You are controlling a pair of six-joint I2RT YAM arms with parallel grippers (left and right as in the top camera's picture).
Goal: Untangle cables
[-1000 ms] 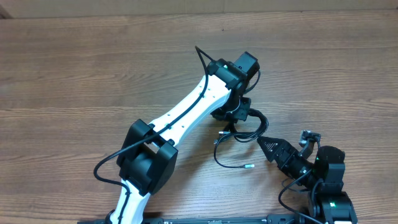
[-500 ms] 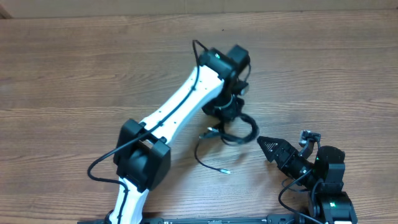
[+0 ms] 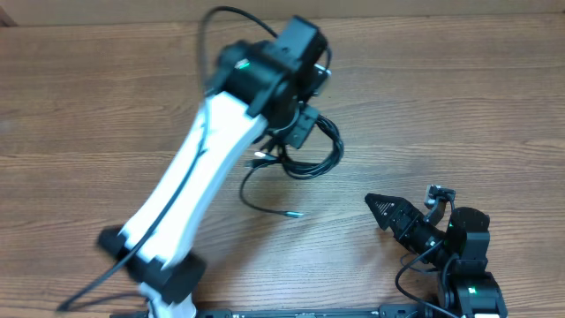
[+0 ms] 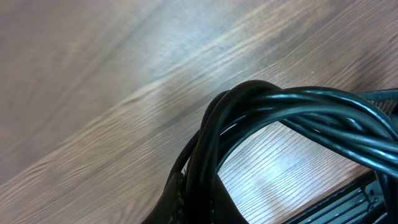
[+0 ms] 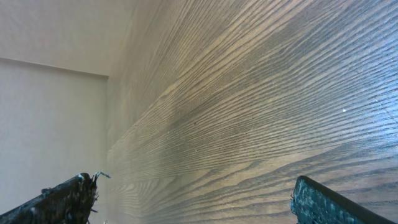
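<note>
My left gripper should lower the cables and hold them steady while my right gripper reaches for the loose lead (image 3: pixel 267 209), because the cables hang high in my left gripper in twisted loops (image 3: pixel 328 164).
The cables (image 3: pixel 328 155) are a bundle of thin black cords, looped and hanging from my left gripper (image 3: pixel 300 134), which is shut on them above the table. One loose lead (image 3: pixel 265 205) trails down to a small plug on the wood. In the left wrist view the twisted cords (image 4: pixel 280 106) loop across the lower right of the frame and run down between the fingers (image 4: pixel 199 208). My right gripper (image 3: pixel 380 209) is open and empty at the lower right, apart from the cables. Its two fingertips stand wide apart in the right wrist view (image 5: pixel 193 199), with only bare wood between them.
The wooden table (image 3: pixel 459 106) fills the view. The white left arm (image 3: pixel 190 177) stretches diagonally from the bottom left across the middle. The right arm's base (image 3: pixel 468 265) sits at the bottom right edge.
My left gripper has lifted and carried the cable bundle up and to the left, away from the right gripper. The trailing lead was dragged left with it. The right gripper has not moved.
</note>
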